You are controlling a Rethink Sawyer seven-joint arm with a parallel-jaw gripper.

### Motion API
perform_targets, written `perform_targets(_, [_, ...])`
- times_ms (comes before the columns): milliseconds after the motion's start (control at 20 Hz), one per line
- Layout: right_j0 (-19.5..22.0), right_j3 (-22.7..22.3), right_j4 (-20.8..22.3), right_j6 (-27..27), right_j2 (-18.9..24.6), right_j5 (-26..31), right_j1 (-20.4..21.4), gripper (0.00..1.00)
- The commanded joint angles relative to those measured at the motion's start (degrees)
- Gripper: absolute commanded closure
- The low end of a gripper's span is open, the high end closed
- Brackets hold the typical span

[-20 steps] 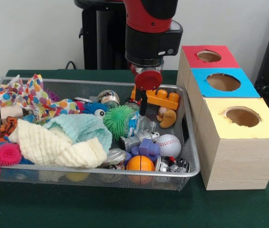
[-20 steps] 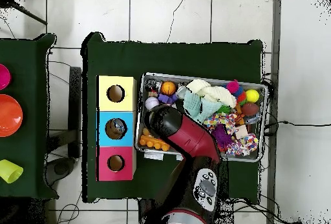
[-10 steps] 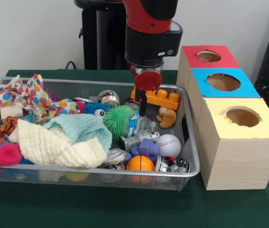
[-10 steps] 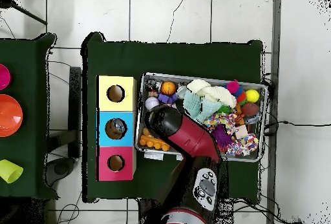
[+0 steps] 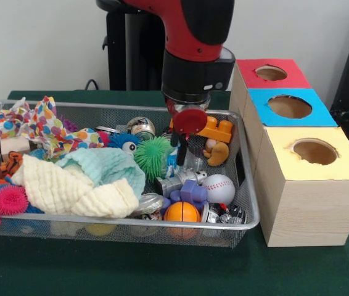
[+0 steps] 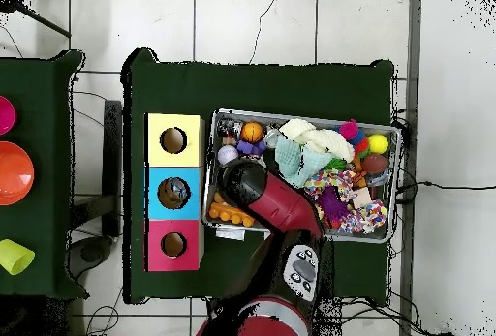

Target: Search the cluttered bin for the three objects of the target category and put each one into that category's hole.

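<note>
The clear crinkled wrapper is spread almost as wide as the blue box's hole (image 5: 290, 106), so it will get stuck on top when the robot's gripper drops it in.
My gripper (image 5: 179, 148) hangs from the red and black arm (image 5: 196, 55) inside the wire bin (image 5: 249, 196), and stands open with nothing held. Its tips are down between the green spiky ball (image 5: 153, 155) and the orange toy block (image 5: 213, 128), just above a clear crinkled wrapper (image 5: 187, 163). A baseball (image 5: 219, 188), an orange basketball (image 5: 182, 212) and a purple toy (image 5: 190, 192) lie nearer the front rim. To the right stand three hole-topped boxes: red (image 5: 248, 66), blue (image 5: 258, 102), yellow (image 5: 279, 148). In the overhead view the arm (image 6: 260, 189) hides the gripper.
Cream cloth (image 5: 69, 190), teal cloth (image 5: 110, 165) and a polka-dot cloth (image 5: 39, 126) cover the bin's left half. Spiky pink and orange balls (image 5: 5, 198) sit at the left front. A tan figure (image 5: 217, 153) lies by the right wall. Overhead, coloured dishes (image 6: 12, 172) rest on a side table.
The gripper has come down lower into the bin and shifted slightly toward the green spiky ball. The toys have not moved.
</note>
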State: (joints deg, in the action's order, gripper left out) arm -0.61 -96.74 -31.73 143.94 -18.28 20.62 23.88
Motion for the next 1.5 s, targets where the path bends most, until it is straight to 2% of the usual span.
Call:
perform_targets(50, [-0.8,3.3,-3.1,10.6,7.7,-2.8,-5.5,0.00])
perform_targets(500, [-0.5,2.6,-4.0,10.2,8.8,-4.0,-5.6,0.00])
perform_targets(650, [-1.3,3.6,-2.9,9.3,7.6,-2.9,-6.2,0.00])
perform_targets(750, [-0.8,3.2,-3.4,9.6,8.5,-2.8,-5.9,0.00])
perform_targets(1200, [-1.1,3.2,-3.4,9.8,7.9,-2.5,-5.9,0.00])
perform_targets(1500, [-1.2,-0.2,-2.6,9.3,7.4,-2.3,-3.5,0.00])
